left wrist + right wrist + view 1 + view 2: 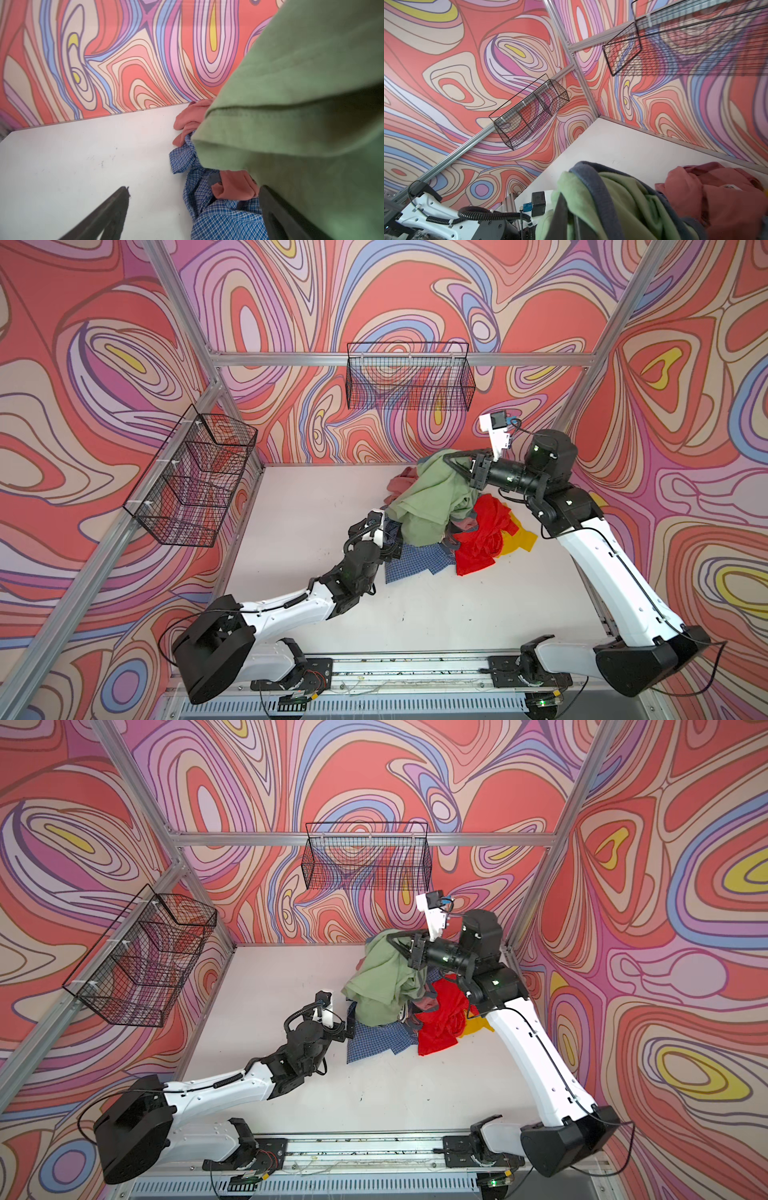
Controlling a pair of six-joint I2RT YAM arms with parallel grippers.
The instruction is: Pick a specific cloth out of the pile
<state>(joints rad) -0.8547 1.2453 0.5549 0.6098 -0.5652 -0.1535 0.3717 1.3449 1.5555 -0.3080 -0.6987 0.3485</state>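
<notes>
The open fingers of my left gripper are on both sides of the blue checked shirt (228, 220) next to the green cloth, so next I back away and grab the green cloth (436, 494) below my right gripper.
The cloth (428, 497) (382, 982) is plain sage green and hangs in a tall drape over the pile (478, 539) (440, 1023). My right gripper (448, 458) (390, 936) is shut on its top edge, by a dark grey band (591, 187) seen in the right wrist view; there the gripper (571, 209) is wrapped in green folds. My left gripper (392, 547) (347, 1029) (194, 188) stands open low at the pile's left edge. Between its fingers (116, 207) lie the blue checked shirt (224, 220) and a pink fold (234, 187). The cloth (301, 104) hangs beside one finger.
The pile holds a red garment (482, 543), a yellow one (521, 539), a blue checked shirt (415, 562) and a dusty-pink top (401, 485). A wire basket (409, 377) hangs on the back wall and another (195, 477) on the left wall. The white table (311, 510) lies left of the pile.
</notes>
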